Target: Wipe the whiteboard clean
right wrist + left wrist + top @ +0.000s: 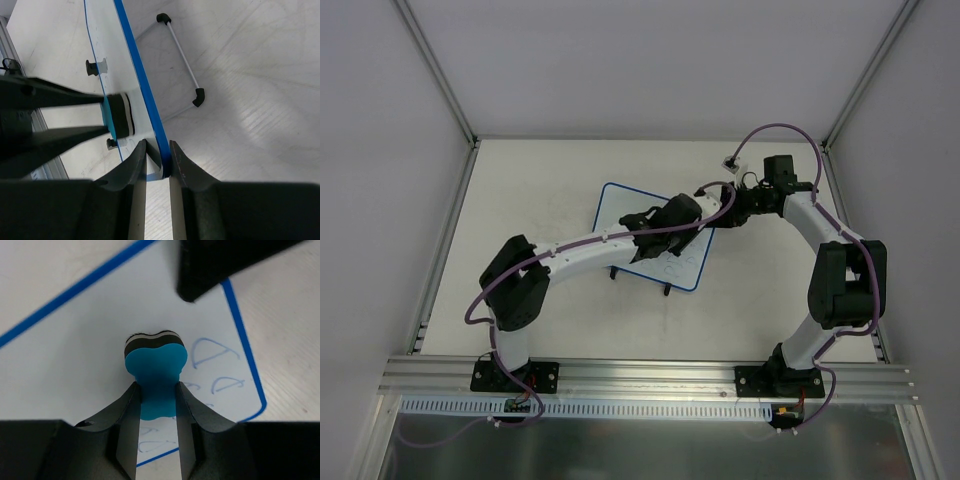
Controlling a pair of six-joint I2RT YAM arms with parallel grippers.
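I should sweep my left gripper back down over the scribbles, because blue scribbles (227, 383) are still there toward the whiteboard's near rim while the eraser (156, 357) is close to my right gripper.
The whiteboard (620, 212), white with a thin blue rim, stands mid-table, its two black feet at the near edge. Faint blue scribbles (215, 351) remain near its right corner. My left gripper (157, 390) is shut on the blue bone-shaped eraser (156, 365) and presses its dark felt face against the board (75, 355). In the top view the left gripper (655, 238) is over the board's right half. My right gripper (157, 150) is shut on the board's blue rim (137, 70) at the right corner; it also shows in the top view (712, 205). The eraser (117, 117) shows in the right wrist view.
A thin white rod with black ends (182, 62) is part of the stand that props up the board from behind. White walls enclose the table on three sides. An aluminium rail (640, 375) runs along the near edge by the arm bases.
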